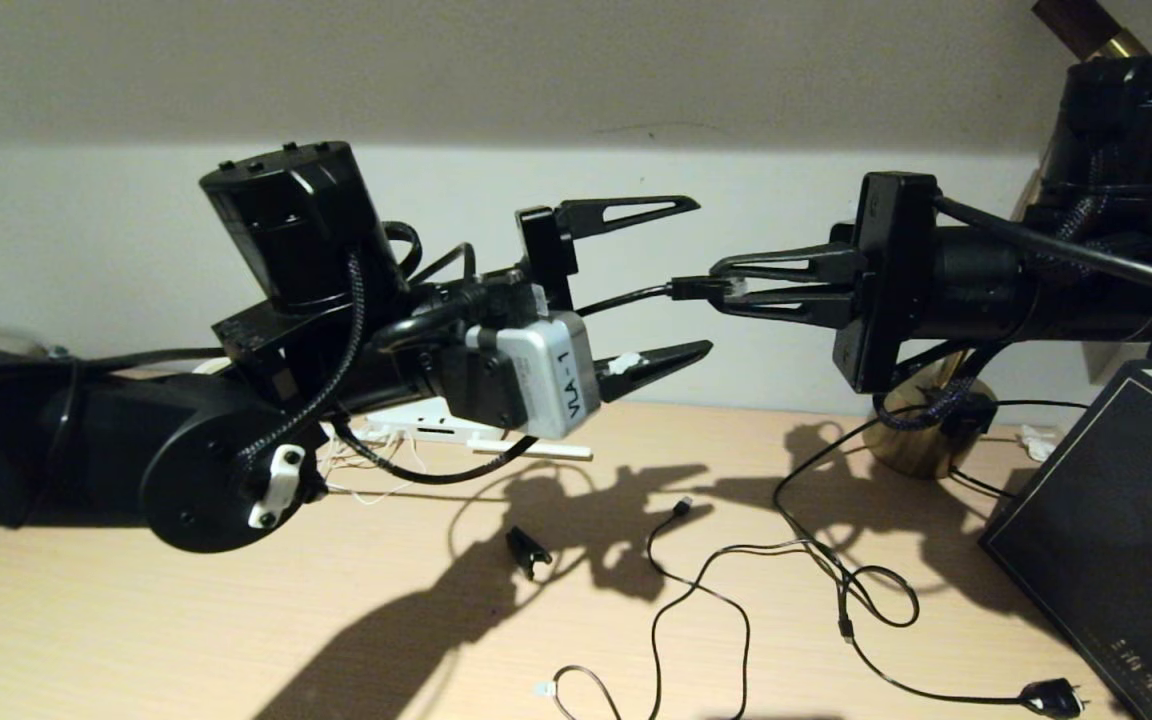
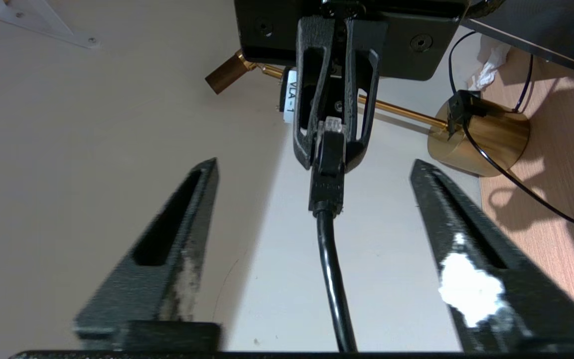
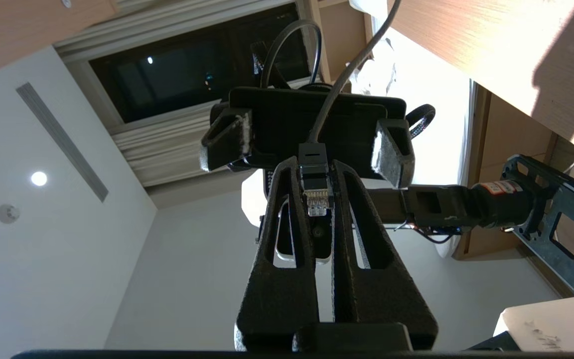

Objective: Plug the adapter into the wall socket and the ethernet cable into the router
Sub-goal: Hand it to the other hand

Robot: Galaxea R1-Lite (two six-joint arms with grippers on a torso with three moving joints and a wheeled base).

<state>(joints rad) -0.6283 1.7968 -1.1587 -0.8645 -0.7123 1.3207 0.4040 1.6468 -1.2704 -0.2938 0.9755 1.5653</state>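
The clear plug has to go into the router and is covered by my right gripper's fingers. My left gripper should grab the black boot behind it and keep the plug's tip free.
Both arms are raised above the wooden table, facing each other. My right gripper is shut on the clear plug of the black ethernet cable. The cable runs back between the spread fingers of my open left gripper without touching them. A flat white router with a stick antenna lies on the table, mostly hidden behind the left arm. The adapter and the wall socket are out of view.
A brass lamp base stands at the back right. A dark box leans at the right edge. Loose black cables, one with a mains plug, and a small black clip lie on the table.
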